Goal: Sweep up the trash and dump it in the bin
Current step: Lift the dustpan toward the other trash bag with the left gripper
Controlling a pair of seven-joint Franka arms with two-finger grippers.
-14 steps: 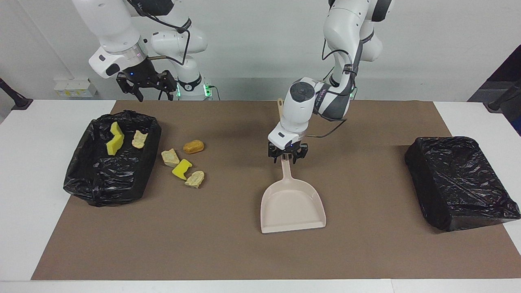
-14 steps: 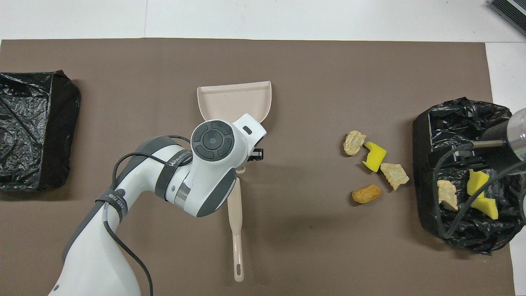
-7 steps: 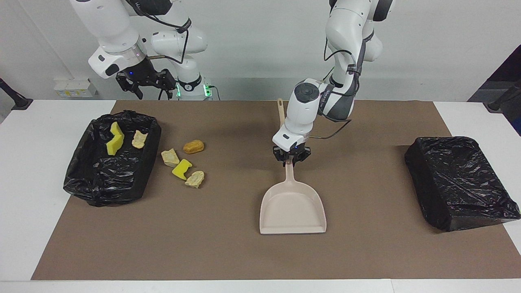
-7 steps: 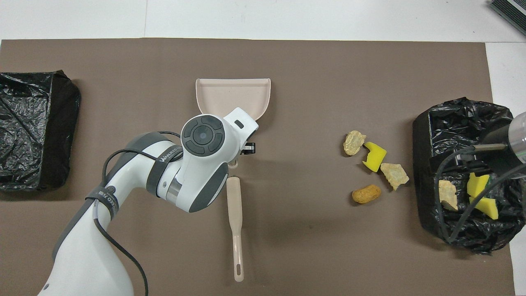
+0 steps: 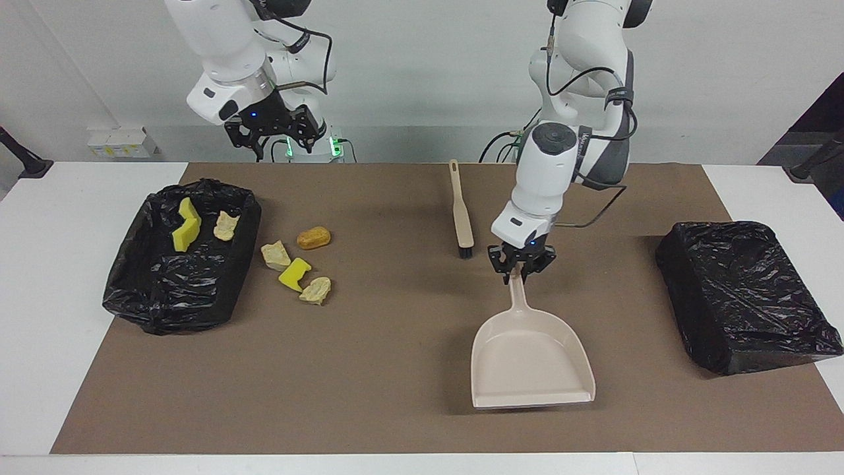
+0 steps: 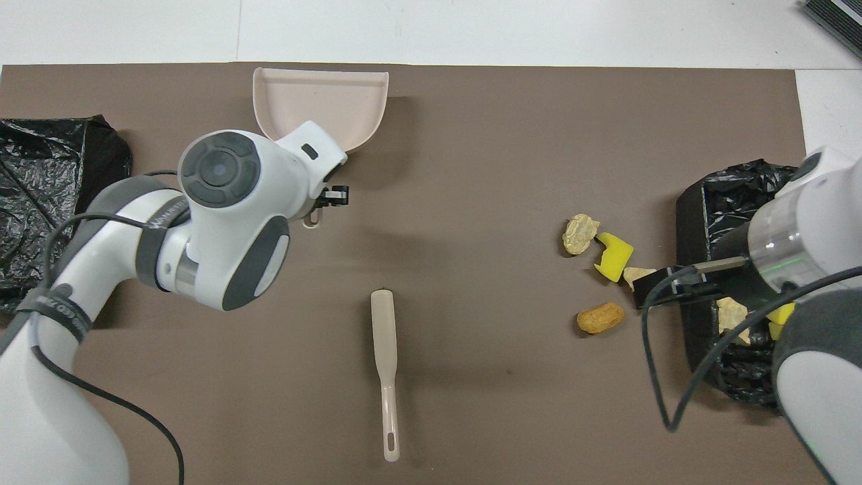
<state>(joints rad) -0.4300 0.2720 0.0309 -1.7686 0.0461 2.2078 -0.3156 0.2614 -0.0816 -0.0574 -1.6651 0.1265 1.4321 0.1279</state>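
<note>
The beige brush [image 6: 384, 333] rests clear of the dustpan, the brush's handle toward the robots, so my right gripper goes on to that handle [image 6: 390, 422] before it closes there.
My left gripper [image 5: 521, 269] is shut on the handle of a pink dustpan [image 5: 531, 359], which hangs just above the brown mat with its mouth pointing away from the robots. From overhead the left wrist hides that grip; the dustpan [image 6: 320, 101] shows past it. A beige brush [image 5: 461, 211] lies flat on the mat. Trash lies beside the open bin [image 5: 175, 300]: an orange lump [image 5: 313, 237], a yellow sponge piece [image 5: 294, 274] and two tan lumps [image 5: 275, 255]. Inside the bin are a yellow sponge [image 5: 186, 224] and a tan scrap [image 5: 226, 225]. My right gripper [image 5: 270, 132] hangs open and empty high above the trash beside the open bin.
A second box wrapped in black bag [image 5: 745, 297] sits at the left arm's end of the mat. The brush [image 6: 384, 357] lies between the two arms, nearer to the robots than the dustpan. White table shows around the brown mat [image 5: 369, 369].
My left gripper closed on the dustpan handle and carried the pan toward the left arm's end, uncovering the brush. My right arm swung toward the table's middle.
</note>
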